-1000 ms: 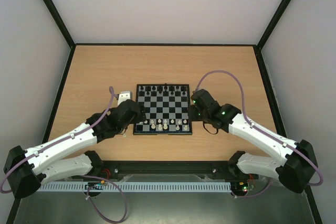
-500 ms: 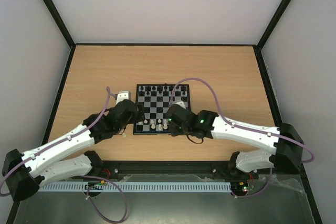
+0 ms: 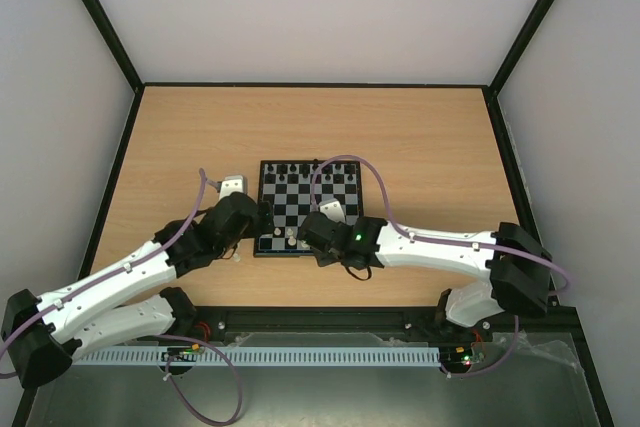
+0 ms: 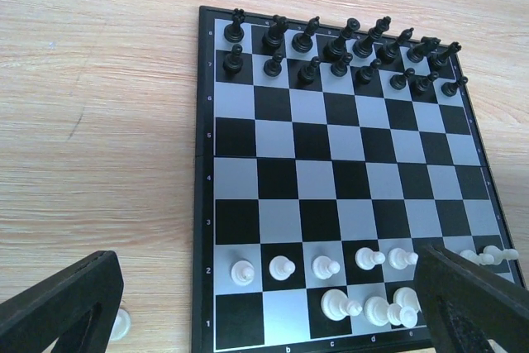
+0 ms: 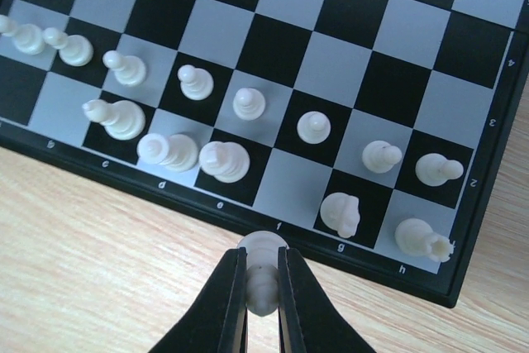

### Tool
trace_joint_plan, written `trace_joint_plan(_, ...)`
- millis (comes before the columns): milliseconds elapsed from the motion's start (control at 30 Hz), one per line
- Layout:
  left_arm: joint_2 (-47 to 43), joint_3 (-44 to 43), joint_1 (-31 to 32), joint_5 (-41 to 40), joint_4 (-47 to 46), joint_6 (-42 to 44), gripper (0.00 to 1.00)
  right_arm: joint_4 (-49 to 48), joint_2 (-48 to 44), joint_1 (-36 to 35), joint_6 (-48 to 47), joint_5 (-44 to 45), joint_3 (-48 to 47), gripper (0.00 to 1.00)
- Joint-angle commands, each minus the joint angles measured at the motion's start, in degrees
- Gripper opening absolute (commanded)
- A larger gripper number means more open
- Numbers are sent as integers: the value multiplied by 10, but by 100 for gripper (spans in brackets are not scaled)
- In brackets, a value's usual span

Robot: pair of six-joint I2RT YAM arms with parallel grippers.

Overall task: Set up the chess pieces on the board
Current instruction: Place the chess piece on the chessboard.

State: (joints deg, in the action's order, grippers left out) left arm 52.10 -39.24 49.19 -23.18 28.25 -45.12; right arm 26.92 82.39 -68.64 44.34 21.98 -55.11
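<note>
My right gripper should keep moving the white piece (image 5: 263, 244), which hangs base down by free square f (image 5: 292, 188), in and down until its base stands there.
The board (image 3: 312, 197) lies mid-table, with black chess pieces (image 4: 339, 55) in its two far rows. White pawns (image 4: 324, 267) fill the second near row, and white pieces (image 5: 169, 151) stand on squares c, d, e, g and h of the nearest row. My right gripper (image 5: 263, 264) is shut on a white piece (image 5: 263, 245), held over the board's near rim (image 5: 281, 229) by square f. It reaches in from the right in the top view (image 3: 312, 237). My left gripper (image 4: 273, 320) is open and empty over the board's near-left corner (image 3: 265, 219).
One loose white piece (image 4: 121, 324) lies on the wooden table just left of the board, beside my left finger (image 4: 58, 312). It also shows in the top view (image 3: 237, 257). Squares a, b and f of the nearest row are bare.
My right arm has swung from the board's right side leftward to its near edge, carrying the white piece. My left arm has barely moved.
</note>
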Motion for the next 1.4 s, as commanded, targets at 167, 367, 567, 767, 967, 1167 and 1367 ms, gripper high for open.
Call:
trace_joint_plan(167,-18,11,-4,2,13,7,99,3,58,11,21,43,-10,8)
trace_joint_plan(367,-15,10,-3,3,12,9,100,-17,78,27,11,31,-7,8)
trace_joint_plan(567,-14,10,-4,3,12,11,99,-34,92,38,1,21,-5,8)
trace_joint_plan(767,-14,10,-4,3,12,11,100,-42,108,43,-4,13,-6,8)
trace_joint_plan(967,-15,11,-4,3,11,12,99,-45,119,46,-4,12,-6,9)
trace_joint_plan(1167,-16,11,-3,3,12,13,100,-43,126,47,-3,10,-5,15)
trace_joint_plan(1367,-15,12,-3,3,10,13,99,-41,126,47,-3,10,-6,18)
